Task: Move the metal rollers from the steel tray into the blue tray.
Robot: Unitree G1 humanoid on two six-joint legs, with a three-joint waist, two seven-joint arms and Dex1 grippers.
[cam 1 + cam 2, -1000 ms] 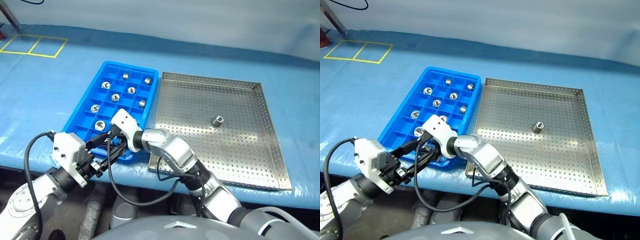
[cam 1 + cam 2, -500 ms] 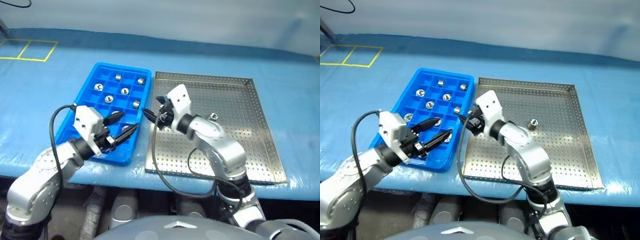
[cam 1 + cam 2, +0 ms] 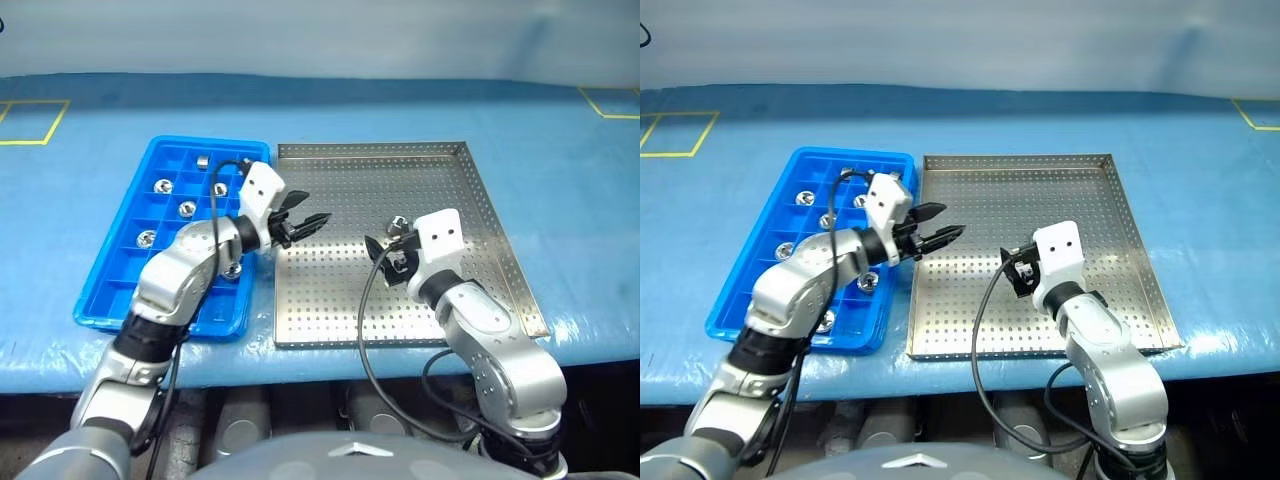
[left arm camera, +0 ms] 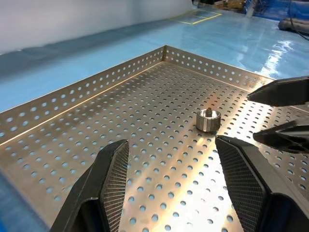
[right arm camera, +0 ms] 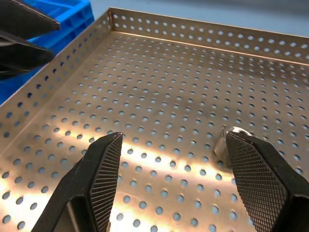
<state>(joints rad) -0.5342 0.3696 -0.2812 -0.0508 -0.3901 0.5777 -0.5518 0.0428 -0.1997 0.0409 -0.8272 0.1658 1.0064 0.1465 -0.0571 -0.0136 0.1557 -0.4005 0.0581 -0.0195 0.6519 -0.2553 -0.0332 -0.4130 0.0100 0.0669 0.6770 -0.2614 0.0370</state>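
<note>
The robot should expect a wheel with a hub in its middle when it lifts the roller, because a small post sticks up inside the metal roller's rim.
One metal roller stands on the perforated floor of the steel tray, right of its middle. The blue tray lies to its left, with several rollers in its compartments. My left gripper hovers open and empty over the steel tray's left part, pointing toward the roller. My right gripper is open and empty just in front of the roller. In the right wrist view the roller sits beside one fingertip.
Both trays rest side by side on a table under a blue cover. Its front edge runs just below the trays. Yellow tape marks lie at the far left and far right. In the left wrist view my right gripper's fingers reach in beside the roller.
My right gripper has swung from the blue tray's front across to the roller in the steel tray. My left gripper has come across over the steel tray's left side. The view has shifted.
</note>
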